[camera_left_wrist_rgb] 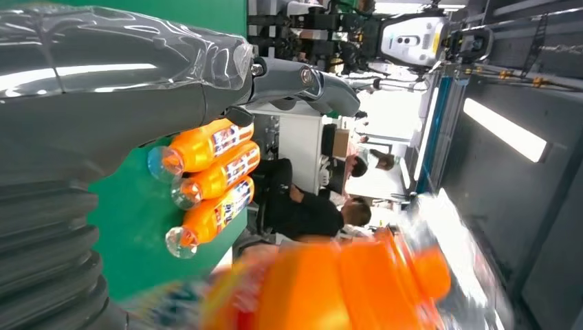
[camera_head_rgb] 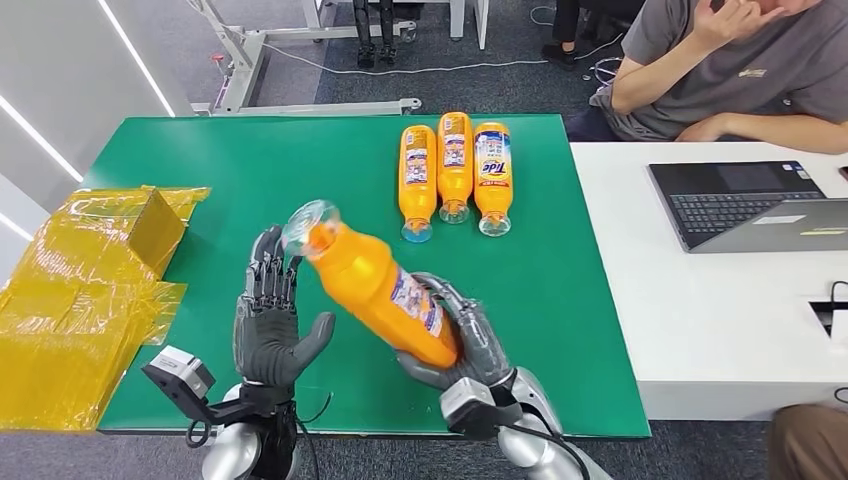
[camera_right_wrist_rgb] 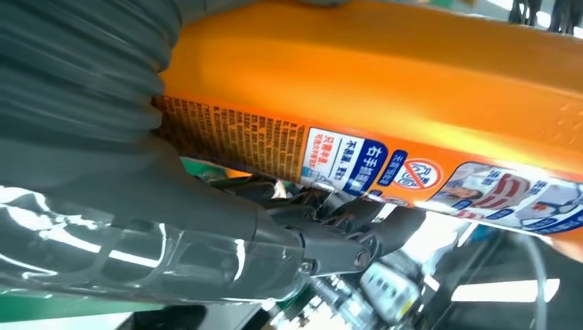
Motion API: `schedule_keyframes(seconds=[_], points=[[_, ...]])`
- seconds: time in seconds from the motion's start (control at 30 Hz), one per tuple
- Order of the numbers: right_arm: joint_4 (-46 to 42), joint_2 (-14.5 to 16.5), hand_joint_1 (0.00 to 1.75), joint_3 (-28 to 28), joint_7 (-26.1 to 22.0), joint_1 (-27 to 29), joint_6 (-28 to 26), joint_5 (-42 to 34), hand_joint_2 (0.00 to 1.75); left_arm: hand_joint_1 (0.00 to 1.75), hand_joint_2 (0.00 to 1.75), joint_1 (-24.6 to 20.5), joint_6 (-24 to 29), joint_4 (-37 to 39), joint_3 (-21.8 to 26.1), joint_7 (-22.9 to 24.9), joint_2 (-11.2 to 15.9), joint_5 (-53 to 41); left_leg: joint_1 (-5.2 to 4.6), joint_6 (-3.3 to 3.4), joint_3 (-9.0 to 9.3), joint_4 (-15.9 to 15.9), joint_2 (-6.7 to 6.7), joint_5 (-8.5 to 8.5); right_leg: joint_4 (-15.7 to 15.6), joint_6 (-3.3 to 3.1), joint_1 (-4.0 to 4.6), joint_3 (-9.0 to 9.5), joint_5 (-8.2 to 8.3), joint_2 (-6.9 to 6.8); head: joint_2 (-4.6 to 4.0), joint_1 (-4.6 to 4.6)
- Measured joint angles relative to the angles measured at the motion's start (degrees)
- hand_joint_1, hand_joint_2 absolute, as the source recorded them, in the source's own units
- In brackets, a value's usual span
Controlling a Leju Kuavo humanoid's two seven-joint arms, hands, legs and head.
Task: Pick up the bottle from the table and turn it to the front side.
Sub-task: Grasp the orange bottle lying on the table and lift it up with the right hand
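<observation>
The orange bottle (camera_head_rgb: 383,290) has its back label (camera_head_rgb: 416,302) in view, so its hidden Tide front should come up when I flip it with my left gripper.
My right hand (camera_head_rgb: 468,340) grips the lower half of an orange bottle (camera_head_rgb: 375,285) and holds it above the green table (camera_head_rgb: 250,170), tilted, its clear cap (camera_head_rgb: 305,222) pointing up and to the left. The right wrist view shows its back label (camera_right_wrist_rgb: 357,155) against my thumb (camera_right_wrist_rgb: 206,234). My left hand (camera_head_rgb: 272,320) stands open just left of the bottle, palm toward it, fingertips beside the cap, not touching. In the left wrist view the bottle (camera_left_wrist_rgb: 344,289) is a blur close beside my left hand (camera_left_wrist_rgb: 124,89).
Three more orange bottles (camera_head_rgb: 455,165) lie side by side at the table's far middle, caps toward me. Yellow wrapped boxes (camera_head_rgb: 80,290) fill the left edge. A white desk (camera_head_rgb: 700,300) with a laptop (camera_head_rgb: 745,205) adjoins on the right; a person (camera_head_rgb: 730,65) sits behind it.
</observation>
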Motion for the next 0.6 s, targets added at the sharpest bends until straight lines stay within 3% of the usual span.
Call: schedule_keyframes(seconds=[0.3, 0.6], points=[[5.84, -0.02, 1.75, 3.02, 1.81, -5.21, 6.39, 3.37, 1.75, 0.00, 1.75, -2.66, -0.04, 2.81, -1.07, 0.01, 0.79, 0.20, 0.00, -0.01, 0.00, 0.01, -0.01, 0.01, 0.00, 0.00, 0.00, 0.00, 0.00, -0.01, 0.00, 0.01], [8.00, -0.15, 1.75, 4.36, 2.75, -6.01, 8.10, 4.80, 1.75, 0.00, 1.75, -3.65, 0.12, 4.90, -1.25, 0.01, 0.96, 0.39, 0.00, 0.00, 0.00, 0.02, 0.00, 0.00, -0.01, 0.00, 0.00, -0.02, 0.00, 0.01, 0.00, 0.01]])
